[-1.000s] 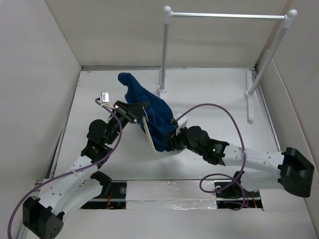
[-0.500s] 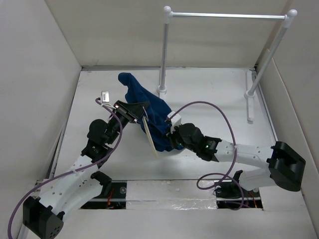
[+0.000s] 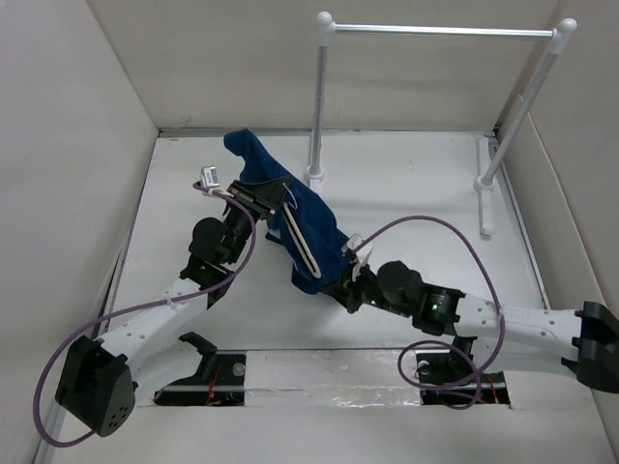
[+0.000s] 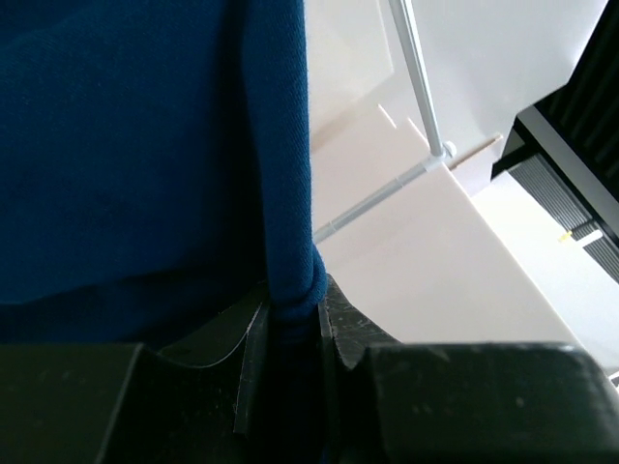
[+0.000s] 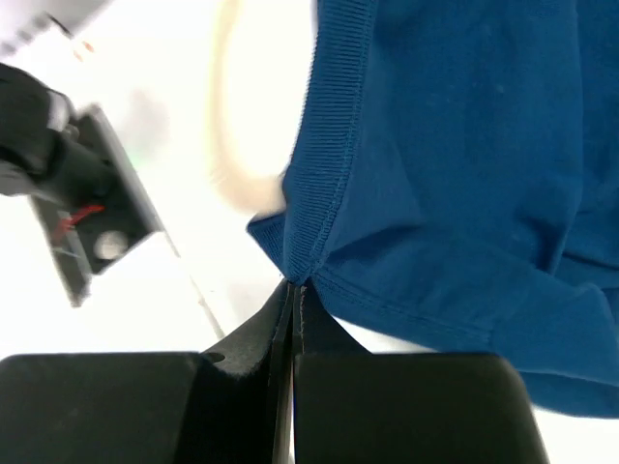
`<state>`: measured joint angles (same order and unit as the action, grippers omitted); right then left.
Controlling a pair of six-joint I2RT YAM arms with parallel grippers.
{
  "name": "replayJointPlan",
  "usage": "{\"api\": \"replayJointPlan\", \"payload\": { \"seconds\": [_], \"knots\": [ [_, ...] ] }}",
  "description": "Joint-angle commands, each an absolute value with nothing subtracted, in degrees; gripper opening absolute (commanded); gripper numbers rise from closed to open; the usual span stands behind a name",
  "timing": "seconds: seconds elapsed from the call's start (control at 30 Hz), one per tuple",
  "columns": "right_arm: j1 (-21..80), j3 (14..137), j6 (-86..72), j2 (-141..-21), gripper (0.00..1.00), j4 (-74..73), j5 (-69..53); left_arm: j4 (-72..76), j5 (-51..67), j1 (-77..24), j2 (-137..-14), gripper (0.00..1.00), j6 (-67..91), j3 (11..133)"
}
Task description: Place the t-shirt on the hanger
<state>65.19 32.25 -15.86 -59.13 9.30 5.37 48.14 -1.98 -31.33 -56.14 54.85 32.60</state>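
The hanger's low end [image 3: 313, 272] is outside the t-shirt's ribbed edge. Next, my right gripper pulls that edge over it, then grabs the hanger [image 3: 288, 205] near its hook.
The navy t-shirt [image 3: 317, 230] hangs bunched between both grippers above the table's middle. A pale hanger [image 3: 302, 246] arm runs slantwise along its front. At the shirt's upper end, my left gripper [image 3: 274, 193] is shut on a taut roll of the t-shirt [image 4: 126, 145]; the left wrist view shows my left gripper [image 4: 290, 329] with fabric pinched between the jaws, and whether the hanger lies inside does not show. At the low end, my right gripper [image 3: 340, 283] is shut on the shirt. The right wrist view has my right gripper [image 5: 293, 295] pinching the ribbed edge of the t-shirt [image 5: 464, 145], with the hanger [image 5: 247, 126] blurred behind.
A tall white rack [image 3: 317, 97] with a silver bar [image 3: 440, 31] stands at the back right, its feet on the white table [image 3: 416, 184]. Plain walls close in the left, back and right. One rack pole [image 4: 414, 77] shows in the left wrist view.
My right gripper has shut on the shirt's lower edge and drawn it slightly toward the near right. My left gripper has moved away with the shirt's upper end.
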Motion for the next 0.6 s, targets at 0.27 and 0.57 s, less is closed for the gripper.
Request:
{"api": "replayJointPlan", "payload": {
  "seconds": [0.27, 0.57],
  "knots": [
    [67.32, 31.73, -23.81, -48.52, 0.0, 2.73, 1.59, 67.67, -5.46, -30.76, -60.02, 0.0, 52.99, 35.6],
    [68.47, 43.4, -24.96, -47.37, 0.0, -5.62, -2.99, 72.94, -1.5, -30.76, -64.16, 0.0, 49.92, 32.79]
  ]
}}
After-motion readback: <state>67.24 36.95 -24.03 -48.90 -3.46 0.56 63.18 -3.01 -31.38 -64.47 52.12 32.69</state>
